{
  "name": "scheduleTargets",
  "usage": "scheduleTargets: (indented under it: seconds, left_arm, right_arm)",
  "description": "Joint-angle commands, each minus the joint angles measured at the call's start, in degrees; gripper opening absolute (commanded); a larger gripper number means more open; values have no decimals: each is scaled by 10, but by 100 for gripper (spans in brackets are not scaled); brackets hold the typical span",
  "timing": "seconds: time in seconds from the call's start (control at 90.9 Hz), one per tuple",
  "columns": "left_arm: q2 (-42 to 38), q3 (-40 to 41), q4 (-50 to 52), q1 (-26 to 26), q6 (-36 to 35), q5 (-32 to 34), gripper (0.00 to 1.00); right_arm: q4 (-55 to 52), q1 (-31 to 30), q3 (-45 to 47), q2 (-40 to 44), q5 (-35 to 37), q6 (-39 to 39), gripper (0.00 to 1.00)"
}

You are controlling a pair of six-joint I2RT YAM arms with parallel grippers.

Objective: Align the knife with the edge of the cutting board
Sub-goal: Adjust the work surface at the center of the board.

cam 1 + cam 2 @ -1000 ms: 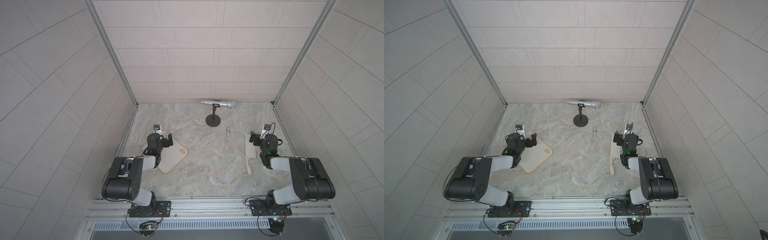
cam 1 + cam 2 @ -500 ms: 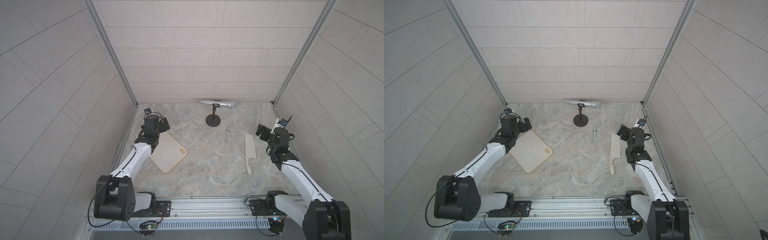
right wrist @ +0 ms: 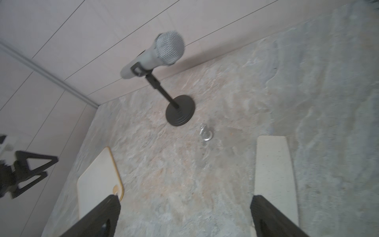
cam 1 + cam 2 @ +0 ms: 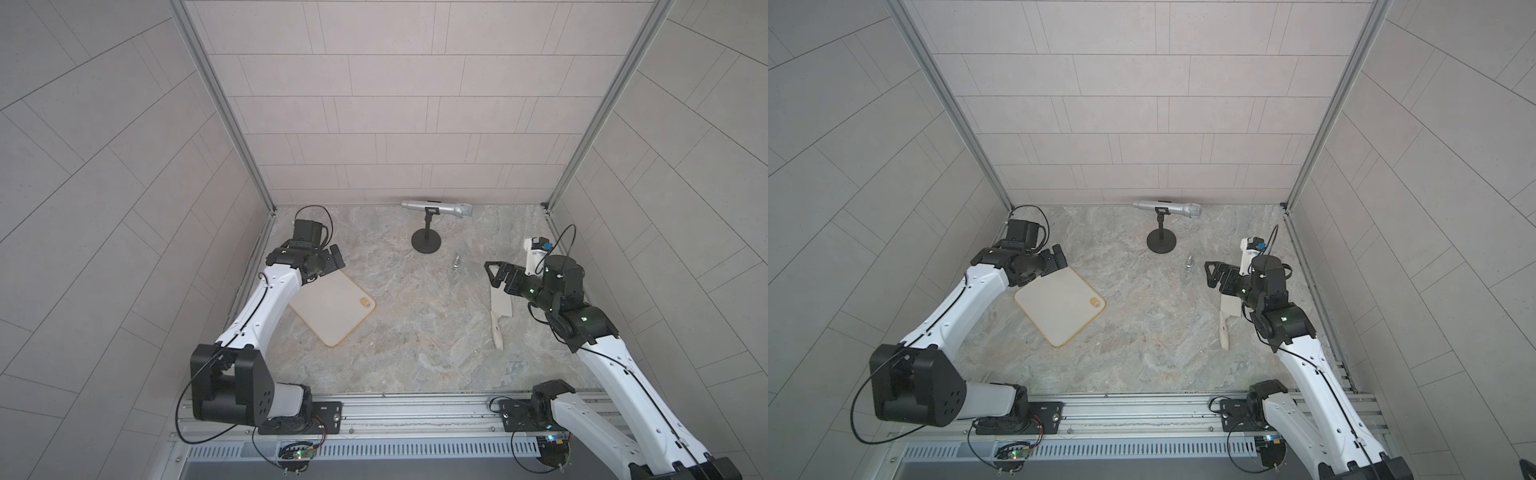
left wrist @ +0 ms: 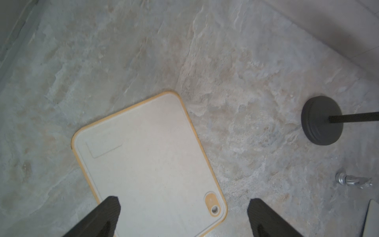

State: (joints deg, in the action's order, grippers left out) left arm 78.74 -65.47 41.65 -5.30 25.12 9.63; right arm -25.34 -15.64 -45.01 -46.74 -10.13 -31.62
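Observation:
The cutting board (image 4: 333, 308) is crooked to the knife, so both grippers should first turn the board straight, my left gripper from the corner (image 5: 77, 138) opposite the hole.
The cream cutting board (image 4: 332, 307) (image 4: 1059, 305) lies turned diamond-wise on the left of the stone floor, its tan-ringed hole at the right corner. The pale knife (image 4: 500, 307) (image 4: 1229, 308) lies on the right, far from the board, handle toward the front rail. My left gripper (image 4: 337, 258) (image 5: 184, 202) hangs open above the board's (image 5: 147, 164) far corner, holding nothing. My right gripper (image 4: 495, 276) (image 3: 185, 198) is open above the far end of the blade (image 3: 274, 174) and hides it in both top views. Bare floor shows between its fingers.
A silver microphone (image 4: 436, 208) on a black round-based stand (image 4: 426, 242) stands at the back middle. A small metal piece (image 4: 456, 261) (image 3: 206, 134) lies on the floor between the stand and the knife. Tiled walls close in three sides; a metal rail (image 4: 415, 409) runs along the front.
Both arms have risen from a folded pose and reached out. The right gripper has swung left over the blade. Board and knife have not moved.

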Motion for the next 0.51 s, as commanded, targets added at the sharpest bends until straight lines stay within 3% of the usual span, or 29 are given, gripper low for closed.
scheduleTargets:
  seconds: [0.0,0.231,0.341,0.495]
  left_arm:
    - [-13,14,68,0,28,-14,100]
    - [-33,65,63,1,72,-47,100]
    - [-46,85,38,5,95,-18,100]
    - [-23,41,33,6,92,7,100]
  right_arm:
    - [-21,-79,-9,2,10,-32,100]
    - [44,-231,-1,-71,64,-61,100]
    - [71,-264,5,-113,68,-70,100]
    - [115,-299,17,-157,76,-81,100]
